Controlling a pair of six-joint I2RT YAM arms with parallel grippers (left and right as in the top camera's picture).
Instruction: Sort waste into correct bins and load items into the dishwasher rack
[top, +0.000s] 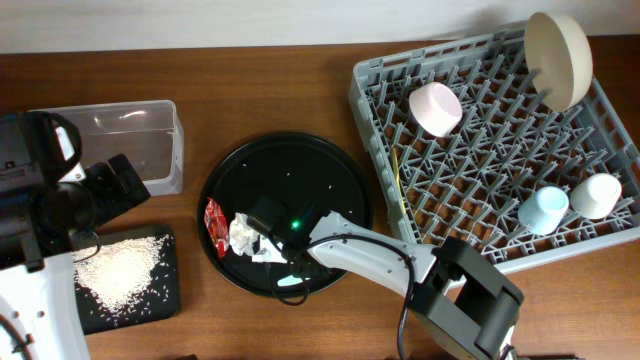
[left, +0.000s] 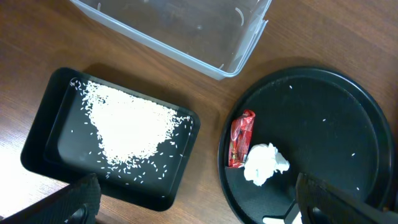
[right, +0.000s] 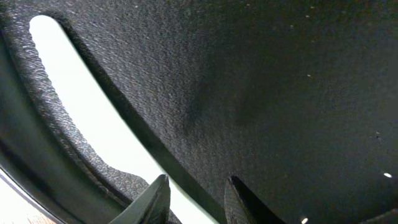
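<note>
Next, I lift clear, open wider and straddle the utensil's middle (right: 119, 148) more in line, because the pale utensil (right: 155, 171) slants under one finger of my right gripper.
My right gripper (top: 265, 232) is down on the round black tray (top: 300, 165). In the right wrist view its fingers (right: 198, 198) straddle a pale utensil (right: 81, 93) lying flat, with a gap showing. The crumpled napkin (top: 243, 235) and red wrapper (top: 214, 225) lie just left of it, and both show in the left wrist view (left: 264, 163), (left: 241, 138). My left gripper (left: 208, 205) is wide open and empty above the table between the two trays. The rice heap (left: 127, 127) lies in the flat black tray (left: 37, 146). The clear tub (left: 242, 59) looks empty.
The grey rack (top: 480, 150) at right holds an upright cream dish (top: 558, 58), a pink bowl (top: 435, 108), a light blue cup (top: 543, 210), a white cup (top: 595, 195) and a yellow utensil (top: 398, 185). A few stray grains dot the round tray.
</note>
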